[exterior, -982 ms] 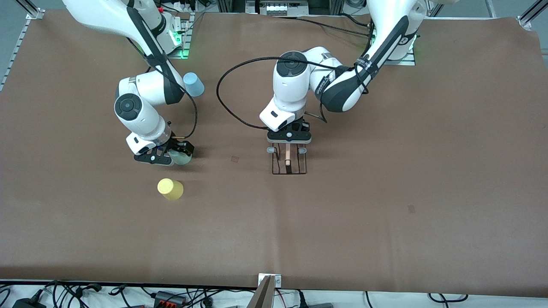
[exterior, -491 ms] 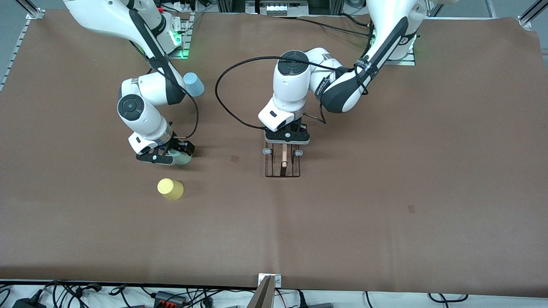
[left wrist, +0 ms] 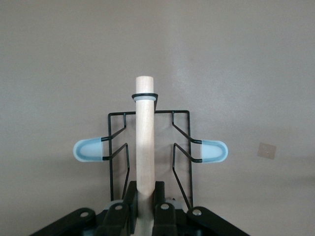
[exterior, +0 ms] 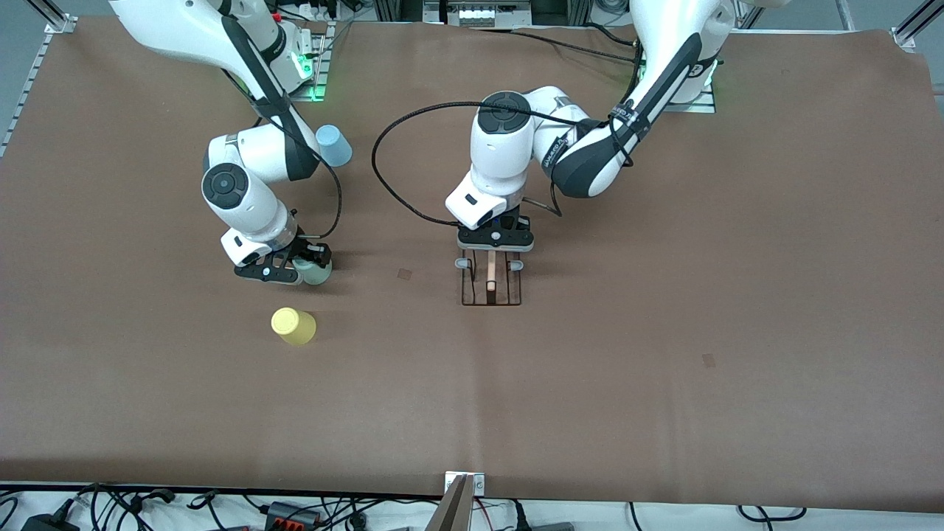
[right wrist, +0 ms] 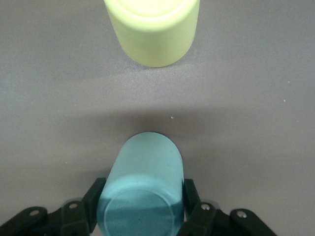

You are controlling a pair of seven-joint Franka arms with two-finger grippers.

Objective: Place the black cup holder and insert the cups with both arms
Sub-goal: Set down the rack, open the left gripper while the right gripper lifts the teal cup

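My left gripper is on the wooden rod (exterior: 492, 268) and covers the pegs nearer my base. It should open and swing out of the way before my right gripper brings the mint green cup.
The black cup holder (exterior: 491, 287) is at the table's middle, its wooden rod (left wrist: 145, 128) gripped by my left gripper (exterior: 493, 247), which is shut on it (left wrist: 145, 189). Two pale blue-tipped pegs (left wrist: 88, 150) stick out sideways from the wire frame. My right gripper (exterior: 306, 269) is low at the table and shut on the mint green cup (exterior: 317, 274), which stands upside down between the fingers (right wrist: 93, 201) in the right wrist view (right wrist: 145, 167). The yellow cup (exterior: 293, 326) stands upside down nearer the front camera and shows in the right wrist view (right wrist: 152, 29). The light blue cup (exterior: 334, 145) stands near the right arm's base.
The brown table cover (exterior: 664, 369) spreads wide around the holder. A black cable (exterior: 380, 166) loops from the left arm's wrist. Cables and a metal bracket (exterior: 463, 490) line the table's front edge.
The right gripper's fingers have closed in on the mint cup. The left gripper has shifted the holder slightly toward the right arm's end, then a little back.
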